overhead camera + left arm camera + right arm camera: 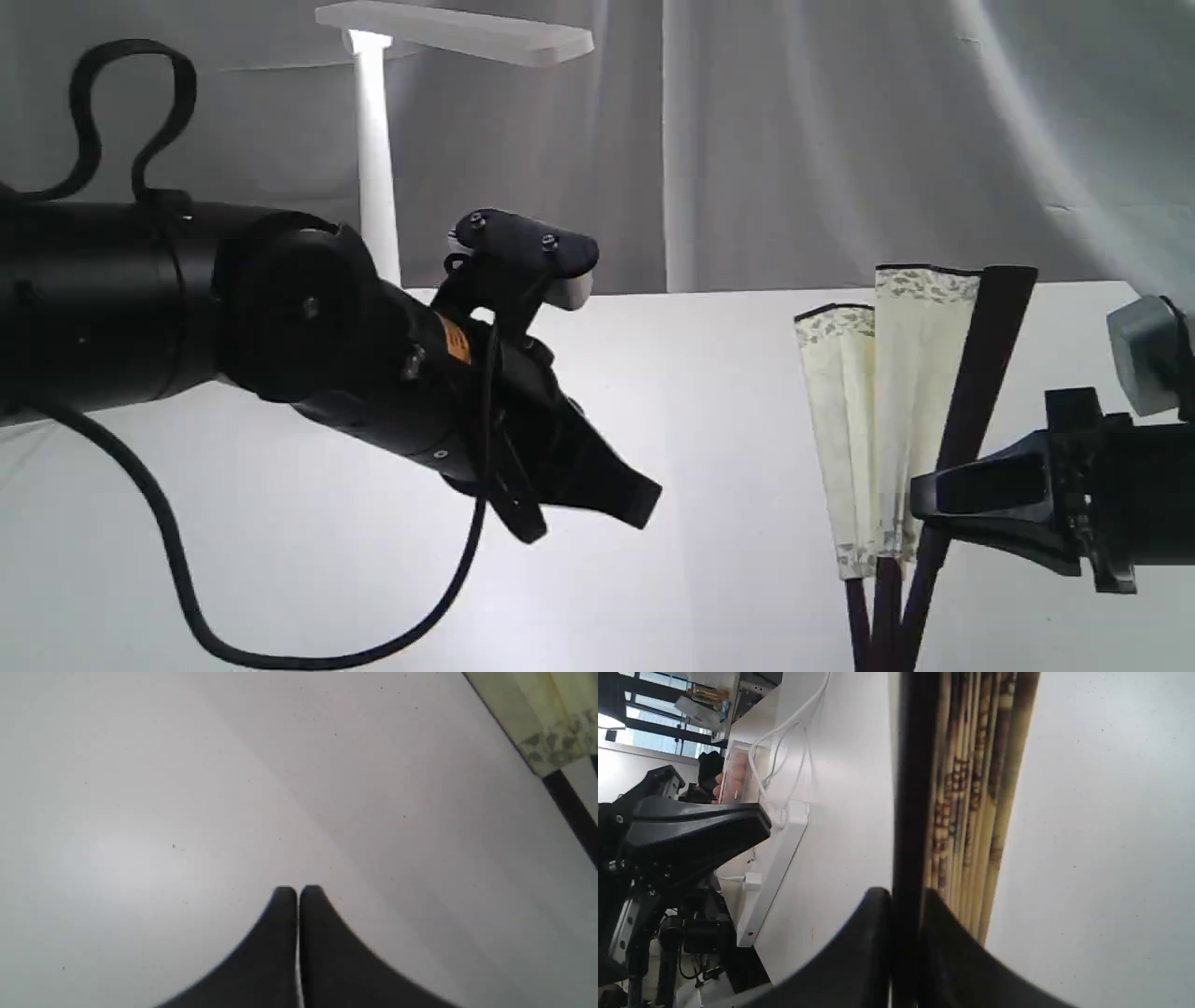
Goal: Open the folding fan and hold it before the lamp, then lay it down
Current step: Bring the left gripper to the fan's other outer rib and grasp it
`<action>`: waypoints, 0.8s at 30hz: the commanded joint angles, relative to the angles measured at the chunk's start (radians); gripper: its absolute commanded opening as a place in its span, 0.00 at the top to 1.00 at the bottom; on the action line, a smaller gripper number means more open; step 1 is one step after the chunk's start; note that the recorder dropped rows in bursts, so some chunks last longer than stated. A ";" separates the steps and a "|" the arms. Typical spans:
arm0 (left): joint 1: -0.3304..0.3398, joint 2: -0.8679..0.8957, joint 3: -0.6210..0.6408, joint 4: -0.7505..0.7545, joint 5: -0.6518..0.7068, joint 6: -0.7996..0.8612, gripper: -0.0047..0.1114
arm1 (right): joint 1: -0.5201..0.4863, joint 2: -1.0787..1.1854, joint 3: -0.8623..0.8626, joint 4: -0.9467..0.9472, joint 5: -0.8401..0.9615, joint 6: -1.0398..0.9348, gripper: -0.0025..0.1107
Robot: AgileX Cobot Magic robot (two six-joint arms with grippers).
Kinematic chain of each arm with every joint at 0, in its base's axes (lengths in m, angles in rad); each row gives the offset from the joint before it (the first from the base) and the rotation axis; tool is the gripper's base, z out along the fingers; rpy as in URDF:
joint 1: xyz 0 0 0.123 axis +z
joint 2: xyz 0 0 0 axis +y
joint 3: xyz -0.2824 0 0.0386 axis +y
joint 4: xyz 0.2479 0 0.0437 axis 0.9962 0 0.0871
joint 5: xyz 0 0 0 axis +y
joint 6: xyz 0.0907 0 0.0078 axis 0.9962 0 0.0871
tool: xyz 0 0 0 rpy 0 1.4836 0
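I can see that my left gripper is shut and points down clear of the fan's loose edge, so I need to level and open it before my right gripper brings that edge in.
The folding fan stands upright at the right, only partly spread: a few cream pleats with a patterned border, dark ribs below and a dark guard on its right side. My right gripper is shut on that guard; in the right wrist view the guard runs between the fingers with the pleats beside it. My left gripper hangs over the table at centre, shut and empty, its fingertips pressed together. A corner of the fan shows in the left wrist view. The white lamp stands at the back left.
A white table carries everything, with a grey curtain behind it. A black cable loops under my left arm. In the right wrist view a white power strip with white cords lies along the table's edge.
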 commanded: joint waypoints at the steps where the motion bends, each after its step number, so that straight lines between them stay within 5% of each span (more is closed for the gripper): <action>1: -0.006 0.001 -0.001 -0.005 -0.049 0.010 0.96 | -0.007 -0.013 0.004 0.005 0.017 -0.026 0.98; 9: -0.006 -0.029 0.151 -0.026 -0.315 0.009 0.96 | -0.007 -0.013 0.004 0.005 0.017 -0.028 0.98; 18: -0.010 -0.093 0.423 -0.068 -0.880 -0.073 0.96 | -0.007 -0.013 0.004 0.007 0.017 -0.035 0.98; 24: -0.010 -0.091 0.547 0.190 -1.272 -0.325 0.96 | -0.005 -0.013 0.004 0.005 0.017 -0.035 0.98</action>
